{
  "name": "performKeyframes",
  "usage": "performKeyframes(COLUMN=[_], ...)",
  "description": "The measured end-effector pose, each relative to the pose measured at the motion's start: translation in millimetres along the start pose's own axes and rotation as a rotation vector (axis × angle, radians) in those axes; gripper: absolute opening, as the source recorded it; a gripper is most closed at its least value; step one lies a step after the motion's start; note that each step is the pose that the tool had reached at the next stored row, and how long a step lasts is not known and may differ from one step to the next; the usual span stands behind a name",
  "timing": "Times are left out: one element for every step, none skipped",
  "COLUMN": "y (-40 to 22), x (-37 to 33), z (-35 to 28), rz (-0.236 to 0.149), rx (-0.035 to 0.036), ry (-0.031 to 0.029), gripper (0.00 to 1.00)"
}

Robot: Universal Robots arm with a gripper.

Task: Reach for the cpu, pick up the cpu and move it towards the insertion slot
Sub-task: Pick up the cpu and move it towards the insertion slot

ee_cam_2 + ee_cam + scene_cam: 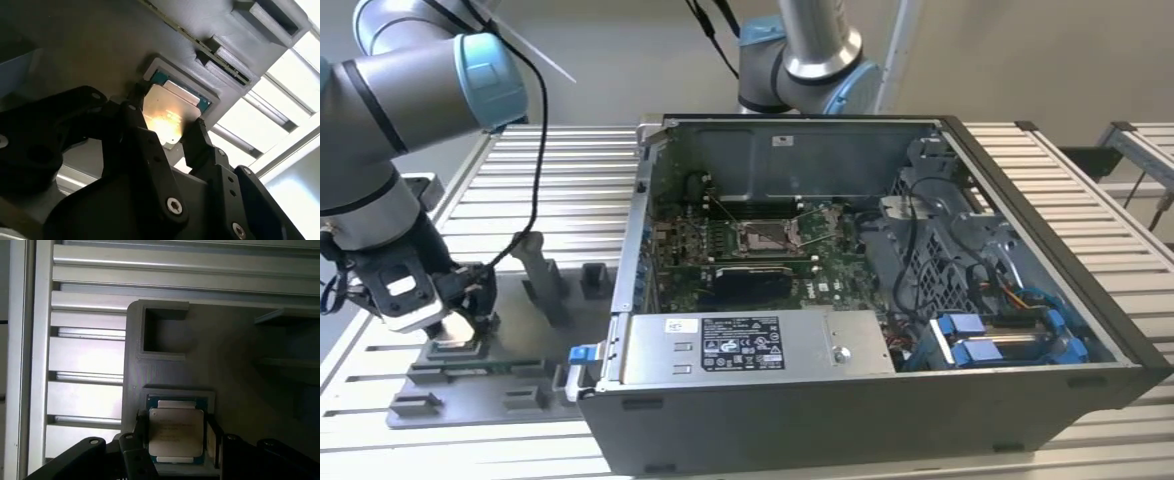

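I am going to lift the cpu [176, 432]. The low frame [180, 391] leaves the cpu's top uncovered, so the cpu will come out and the grey fixture tray will stay where it is.
The cpu [176, 426], a thin square chip with a pale metal top, lies flat in a framed pocket of the grey fixture tray [240, 370]. In the second wrist view the cpu [172, 107] glints under a light. My gripper [176, 442] hangs low over it, and the black fingers [142, 432] are closed on either side of the chip, gripping it by its edges. In the exterior view the gripper [454, 335] is at the left, over the tray [520, 395]. The insertion slot [771, 236], a shiny metal-framed socket, sits inside the open computer case [854, 410], well to the right.
An empty square pocket [162, 335] lies in the tray beside the cpu. Grey upright blocks [544, 285] stand on the tray between my gripper and the case. A second arm [801, 50] stands behind the case. The slatted metal table [560, 170] runs all around.
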State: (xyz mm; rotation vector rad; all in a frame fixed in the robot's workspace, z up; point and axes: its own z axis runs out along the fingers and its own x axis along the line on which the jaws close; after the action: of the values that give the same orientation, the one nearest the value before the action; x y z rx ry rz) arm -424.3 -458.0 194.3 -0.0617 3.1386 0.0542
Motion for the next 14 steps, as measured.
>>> performKeyframes(y=[0.1, 0.3, 0.5, 0.6, 0.8, 0.9, 1.1, 1.2, 1.4, 1.6, 1.7, 1.8, 2.3, 2.8], x=[0.0, 0.0, -0.1, -0.1, -0.1, -0.1, -0.1, -0.1, -0.2, -0.2, -0.2, -0.2, -0.2, -0.3], z=[-4.3, -8.6, -13.6, -17.8, -22.6, -27.1, -31.4, -36.1, -40.6, -45.1, -50.0, -54.4, -58.8, -61.7], rz=[0.000, 0.000, 0.000, 0.000, 0.000, 0.000, 0.000, 0.000, 0.000, 0.000, 0.000, 0.000, 0.000, 0.000], rx=[0.0000, -0.0001, 0.0000, 0.0000, 0.0001, 0.0000, -0.0001, 0.0000, 0.0000, 0.0000, 0.0001, 0.0001, 0.0003, 0.0007], ry=[0.0000, -0.0001, 0.0000, -0.0001, 0.0000, 0.0000, -0.0001, 0.0000, 0.0000, -0.0001, 0.0000, 0.0000, -0.0006, -0.0005], gripper=[0.00, 0.00, 0.00, 0.00, 0.00, 0.00, 0.00, 0.00, 0.00, 0.00, 0.00, 0.00, 0.00, 0.00])
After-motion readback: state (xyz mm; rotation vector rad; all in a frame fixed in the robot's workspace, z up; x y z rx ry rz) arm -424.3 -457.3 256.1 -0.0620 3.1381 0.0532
